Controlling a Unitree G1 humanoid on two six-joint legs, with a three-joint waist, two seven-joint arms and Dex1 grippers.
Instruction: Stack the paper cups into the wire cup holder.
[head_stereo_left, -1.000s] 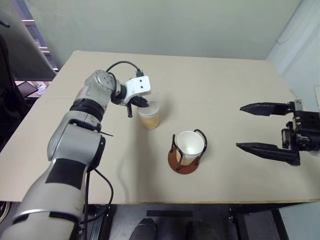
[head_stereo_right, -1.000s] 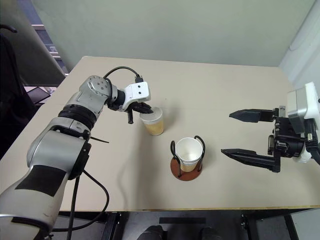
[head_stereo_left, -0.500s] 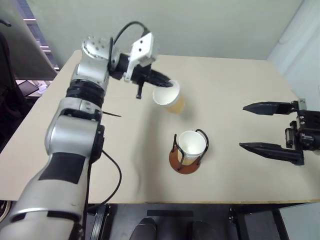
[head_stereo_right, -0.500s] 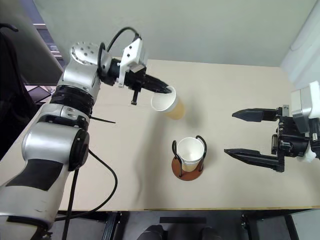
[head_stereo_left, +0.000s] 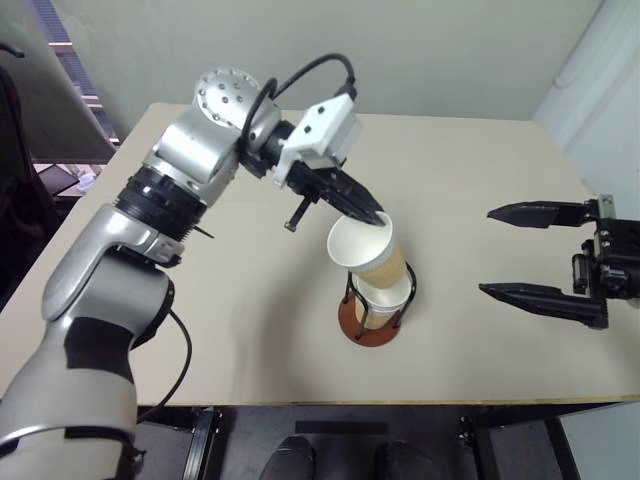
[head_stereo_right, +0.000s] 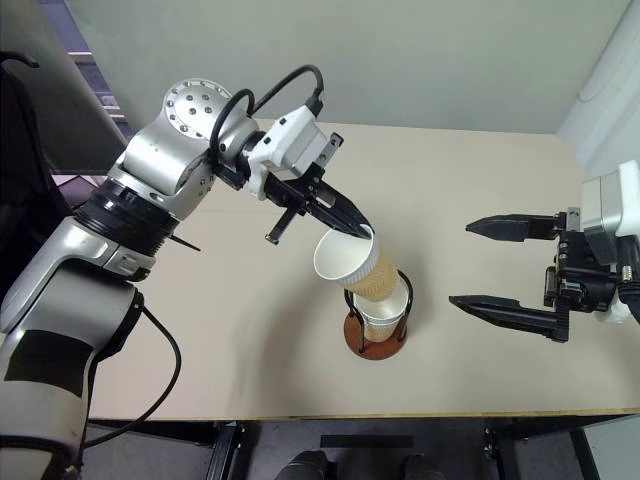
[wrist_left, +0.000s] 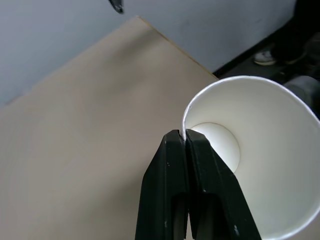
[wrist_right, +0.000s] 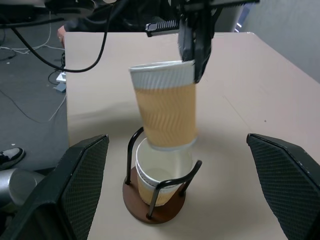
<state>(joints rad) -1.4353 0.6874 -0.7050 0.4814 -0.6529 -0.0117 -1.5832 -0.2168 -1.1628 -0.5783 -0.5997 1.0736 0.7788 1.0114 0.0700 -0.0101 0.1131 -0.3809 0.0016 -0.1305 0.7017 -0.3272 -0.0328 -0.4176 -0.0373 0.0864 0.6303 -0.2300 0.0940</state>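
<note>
My left gripper should keep lowering the held cup until it sits inside the lower cup's opening (wrist_right: 162, 162), then let go, as the held cup's bottom (wrist_right: 172, 144) is over that opening.
My left gripper (head_stereo_left: 374, 216) is shut on the rim of a paper cup (head_stereo_left: 368, 252), one finger inside and one outside. That cup hangs tilted in the air, its bottom just above the wire cup holder (head_stereo_left: 352, 322). The holder stands on a reddish-brown disc near the table's front edge, and another paper cup (wrist_right: 159, 176) sits upright between its black wire loops. In the left wrist view the pinched rim (wrist_left: 183, 134) and the cup's white inside are plain. My right gripper (head_stereo_left: 487, 252) hovers open to the right of the holder, with nothing between its fingers.
The pale wooden table (head_stereo_left: 200, 330) has its front edge close in front of the holder. A black cable (head_stereo_left: 310, 70) loops above my left wrist. Dark furniture (head_stereo_left: 25, 200) stands off the table's left side, and a wall runs along the far edge.
My left gripper lifted the cup off the table at the back left and carried it right and toward me, over the holder, tilting it. The right gripper stayed still.
</note>
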